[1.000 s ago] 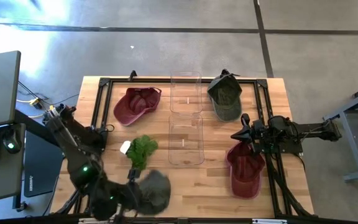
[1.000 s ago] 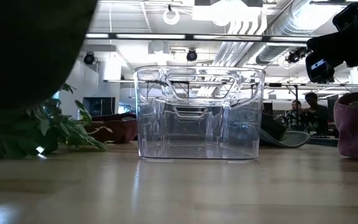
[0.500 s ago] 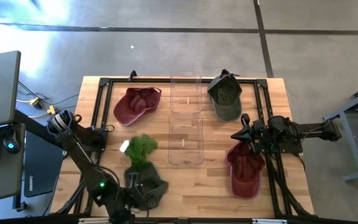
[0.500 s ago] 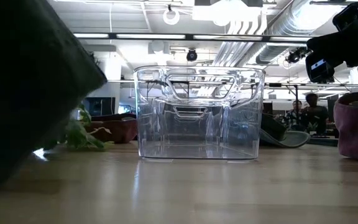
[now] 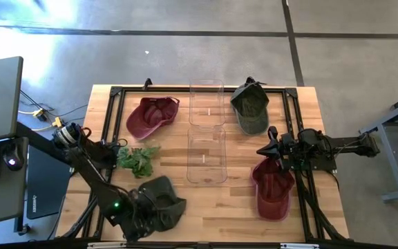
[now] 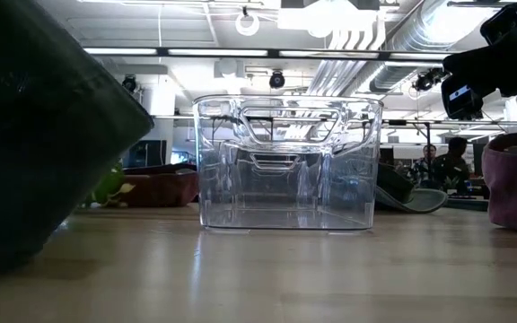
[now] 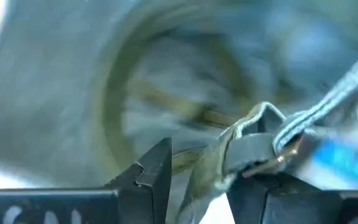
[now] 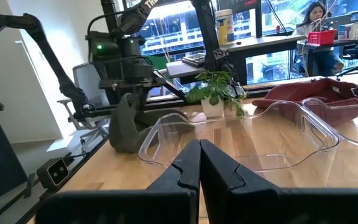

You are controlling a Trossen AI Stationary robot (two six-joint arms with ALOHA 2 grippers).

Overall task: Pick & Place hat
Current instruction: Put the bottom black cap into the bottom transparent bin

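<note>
My left fingers have only the grey hat's back strap (image 7: 252, 151); next I back off and grip the hat's top cloth before lifting.
A dark grey hat (image 5: 163, 207) sits on the table near its front left edge, filling the low view's left (image 6: 34, 152). My left gripper (image 5: 142, 209) comes down on it from above, and in its wrist view the fingers stand open (image 7: 197, 180) with the hat's back strap between them. A maroon hat (image 5: 152, 116) and an olive hat (image 5: 249, 107) lie at the far side. Another maroon hat (image 5: 271, 188) lies at the right. My right gripper (image 5: 261, 149) hovers shut beside it (image 8: 199, 163), holding nothing. My left gripper is open around the grey hat's back strap (image 7: 247, 146), near its buckle. The strap lies slack against one finger (image 7: 260, 186) and is not pinched. The fingers point down from above, and the hat rests on the table.
Two clear plastic bins stand in the table's middle, one far (image 5: 206, 104) and one nearer (image 5: 206, 156). A small green plant (image 5: 137, 159) stands left of the nearer bin, close to my left arm. Black rails (image 5: 109, 117) run along the table's sides.
My left gripper has come down with the grey hat, which hung clear a second ago and now rests on the table at the near left. The plant now stands further toward the table's left edge.
</note>
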